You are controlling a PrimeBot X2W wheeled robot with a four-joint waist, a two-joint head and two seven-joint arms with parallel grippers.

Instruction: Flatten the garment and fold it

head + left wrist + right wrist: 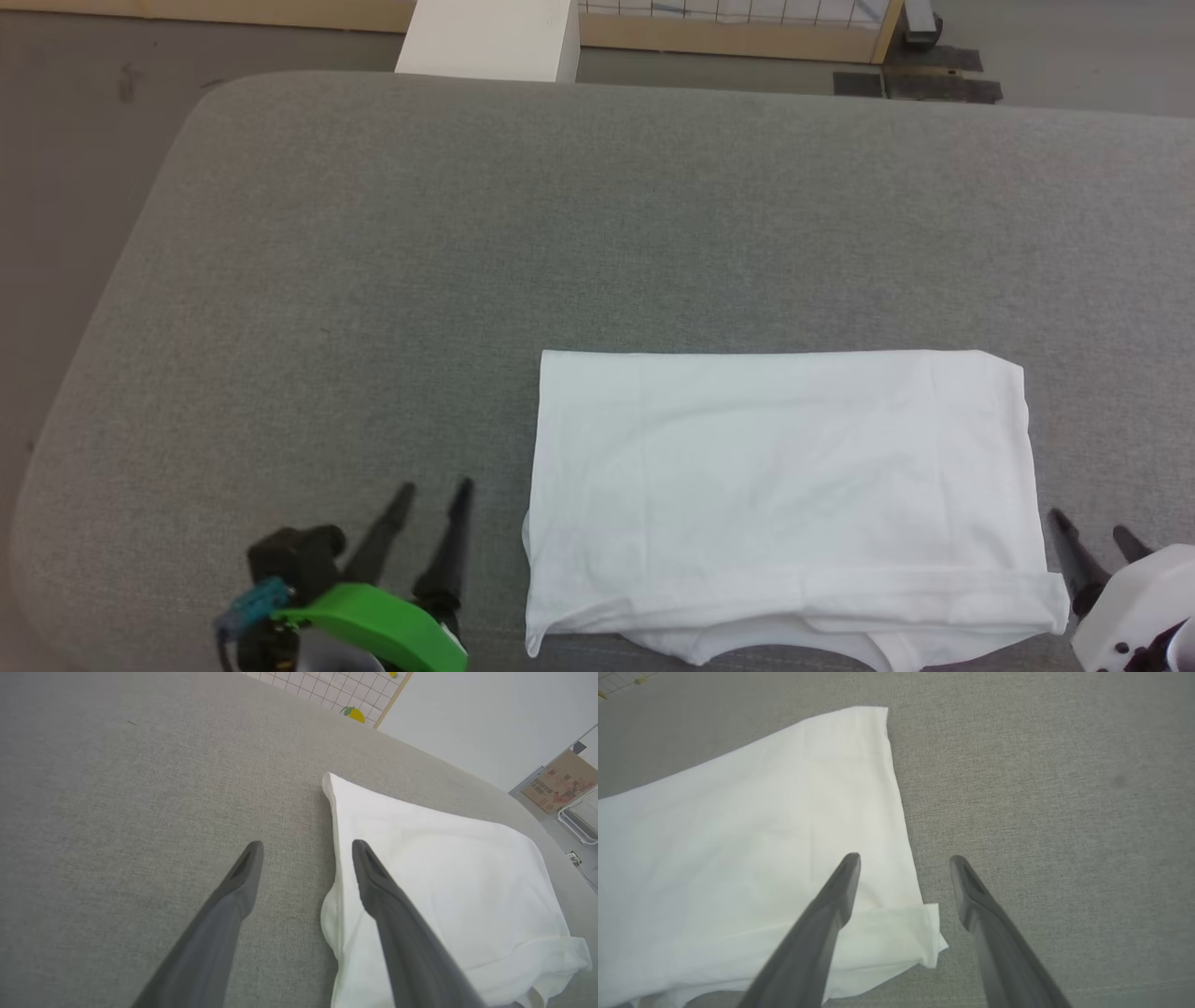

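The garment's layers (784, 482) will shift and bunch up unevenly when I fold the garment, because a lower layer (823, 638) sticks out past the garment's wrinkled front edge.
The garment (784, 485) is a white T-shirt folded into a flat rectangle on the grey cushioned surface (560, 215), near its front edge. A lower layer sticks out a little along the front. My left gripper (434, 493) is open just left of the garment's left edge, holding nothing. In the left wrist view the left gripper (306, 851) hovers over that edge of the garment (444, 877). My right gripper (1092, 527) stands open by the garment's front right corner. In the right wrist view the right gripper (903, 863) is above that corner of the garment (761, 826), empty.
A rigid white box (490, 39) stands beyond the far edge of the surface, with a wooden-framed grid panel (747, 23) behind it. Dark mats (920, 84) lie on the floor at the far right. A cardboard box (560, 779) sits off the surface.
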